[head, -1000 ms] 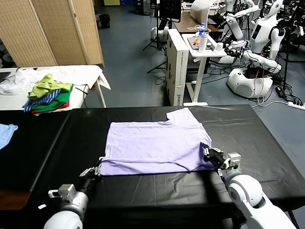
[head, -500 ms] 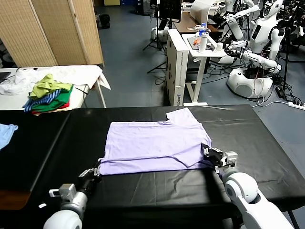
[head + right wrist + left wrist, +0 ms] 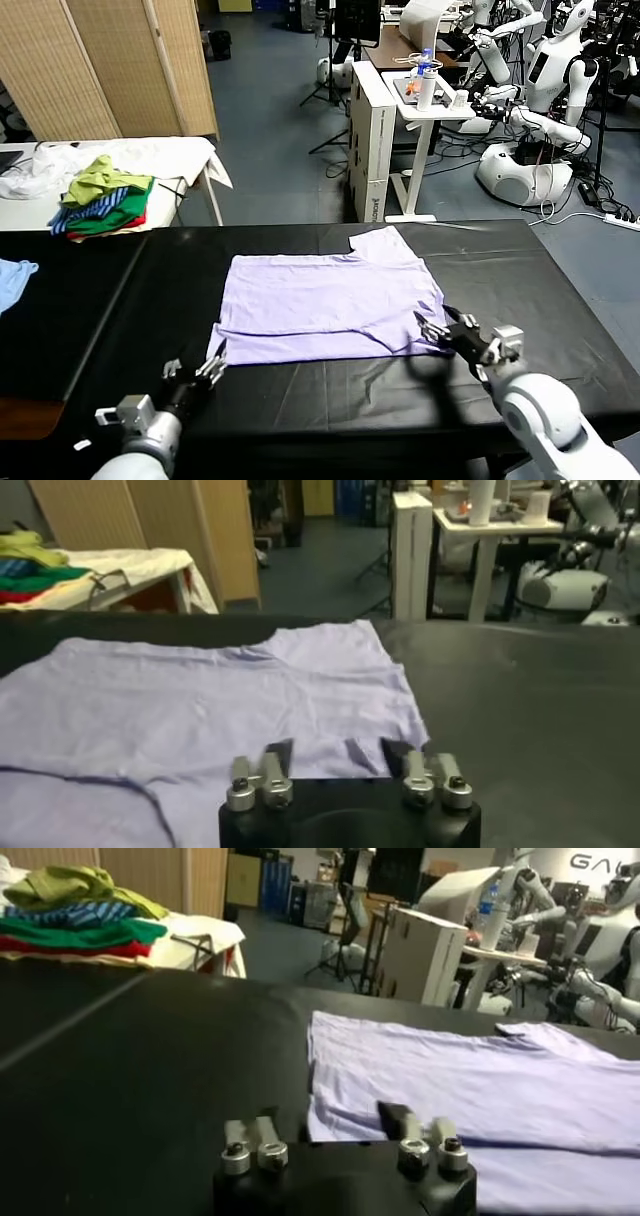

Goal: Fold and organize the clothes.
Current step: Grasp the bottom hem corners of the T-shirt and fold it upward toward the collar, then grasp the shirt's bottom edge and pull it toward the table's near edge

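My left gripper and right gripper should pull the near corners (image 3: 212, 354) closer before they fold, because the T-shirt's far edge (image 3: 290, 257) is close to the table's far rim.
The clothes, one pale lavender T-shirt (image 3: 325, 300), lie spread on the black table (image 3: 560, 290), with one sleeve (image 3: 385, 243) pointing to the far side. My left gripper (image 3: 196, 362) stands open just off the shirt's near left corner, holding nothing. My right gripper (image 3: 437, 328) is open at the near right corner, its fingertips over the hem. In the left wrist view the shirt (image 3: 470, 1073) lies ahead of the open left gripper (image 3: 325, 1128). The right wrist view shows the shirt (image 3: 220, 695) ahead of the open right gripper (image 3: 338, 752), with the hem between the fingers.
A pile of green, striped and red clothes (image 3: 100, 195) sits on a white table at the far left. A light blue garment (image 3: 12, 280) lies at the table's left edge. A white cart (image 3: 425, 100) and other robots (image 3: 545, 100) stand beyond the table.
Both grippers have opened and let go of the shirt's near corners. They have drawn back slightly toward the table's front edge, and the hem now rests on the table.
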